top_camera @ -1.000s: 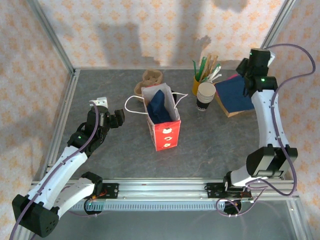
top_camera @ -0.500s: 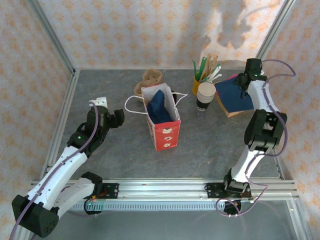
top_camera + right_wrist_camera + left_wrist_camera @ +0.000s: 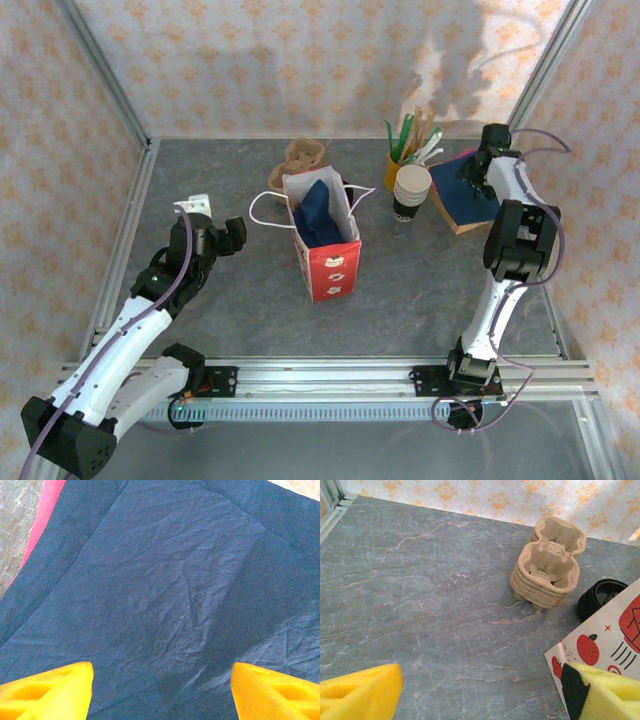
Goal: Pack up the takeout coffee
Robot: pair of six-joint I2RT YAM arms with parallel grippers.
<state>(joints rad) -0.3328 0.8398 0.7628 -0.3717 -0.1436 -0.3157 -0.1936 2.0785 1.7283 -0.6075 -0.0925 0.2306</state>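
Observation:
The open fingers of the robot's right gripper span the creases in the blue paper [image 3: 185, 637], so it should keep lowering until the fingers press the top sheet [image 3: 162, 690], then close.
The takeout coffee is out of view; no lidded cup shows. A red and white paper bag [image 3: 325, 245] stands open mid-table with dark blue paper inside; its printed side [image 3: 602, 647] is at the right of the left wrist view. My left gripper [image 3: 226, 234] hovers open left of the bag over bare table, nothing between its fingers [image 3: 482, 680]. My right gripper [image 3: 470, 175] is open just above a pile of dark blue paper sheets [image 3: 462, 190], its yellow fingertips either side of the crinkled blue surface [image 3: 162, 680].
A stack of lidless paper cups [image 3: 411, 190] stands beside a yellow holder of straws and stirrers [image 3: 408, 140]. Behind the bag sit stacked cardboard cup carriers [image 3: 547, 570] and black lids [image 3: 600, 596]. Metal frame posts line the table sides.
The right arm has swung its wrist down and left onto the blue sheets, and its jaws have widened. The left arm has barely moved.

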